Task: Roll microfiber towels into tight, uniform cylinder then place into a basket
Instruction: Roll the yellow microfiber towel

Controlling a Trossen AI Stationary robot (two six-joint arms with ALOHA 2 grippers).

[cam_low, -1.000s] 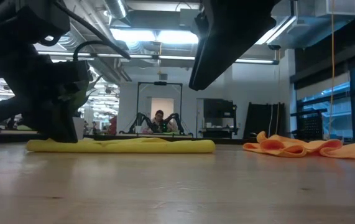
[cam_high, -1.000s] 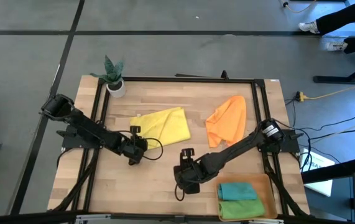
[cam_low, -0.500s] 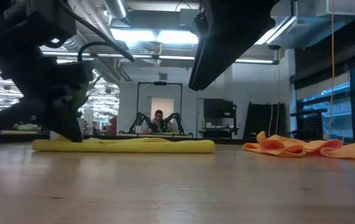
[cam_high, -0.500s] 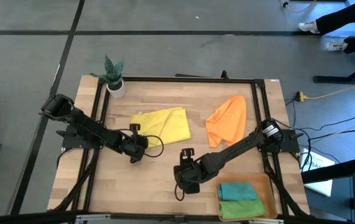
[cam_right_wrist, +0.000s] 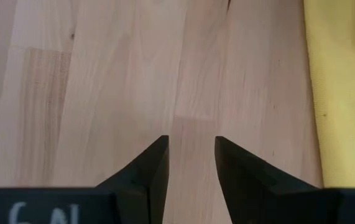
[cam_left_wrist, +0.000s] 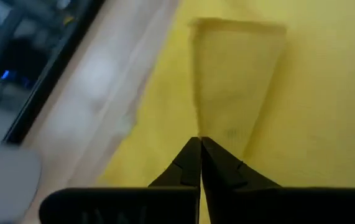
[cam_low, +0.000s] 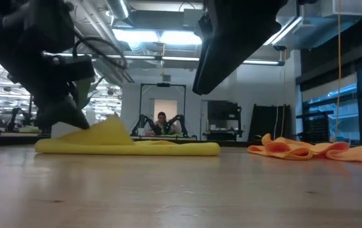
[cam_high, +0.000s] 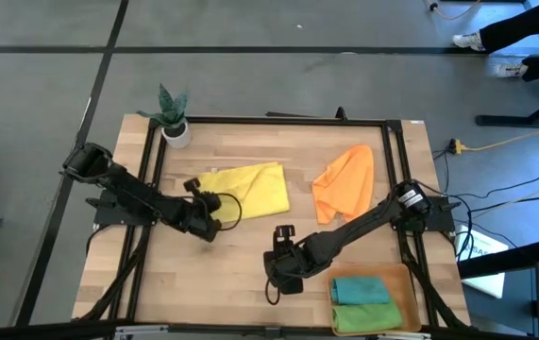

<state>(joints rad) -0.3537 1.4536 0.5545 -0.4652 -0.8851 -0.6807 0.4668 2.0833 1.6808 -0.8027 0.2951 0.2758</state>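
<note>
I should keep pulling the yellow towel's raised corner point(cam_low: 106, 132), pinched in my left gripper beside clear wood point(cam_high: 182, 172), toward that wood until the corner lies flat. Then I should let go.
The yellow towel point(cam_high: 250, 189) lies on the table's left middle, and its left near corner point(cam_low: 112, 125) stands up in a peak. My left gripper point(cam_high: 205, 196) is shut on that corner. The orange towel point(cam_high: 345, 179) lies crumpled at the far right. A teal roll point(cam_high: 361, 288) and a green roll point(cam_high: 363, 316) sit in the basket point(cam_high: 407, 283) at the near right corner. My right gripper point(cam_high: 277, 281) hovers open over bare wood near the table's middle, nothing between its fingers point(cam_right_wrist: 155, 162). My left gripper pinches the yellow towel's left near corner point(cam_left_wrist: 209, 127) between its two shut fingers, coming from the table's left and slanting down. A flap of cloth point(cam_left_wrist: 236, 74) rises from the fingertips, off the table. The towel's other parts lie flat on the wood.
A small white pot with a plant point(cam_high: 175, 130) stands at the far left corner. A dark frame point(cam_high: 278, 120) runs round the table's edges. Bare wood lies between the yellow towel and the basket. A person point(cam_low: 162, 121) sits far off in the room.
My left gripper has shut on the yellow towel's left near corner, rolled its wrist and drawn toward the far edge. The corner has come up off the table into a raised flap; the towel's right part has stayed flat.
</note>
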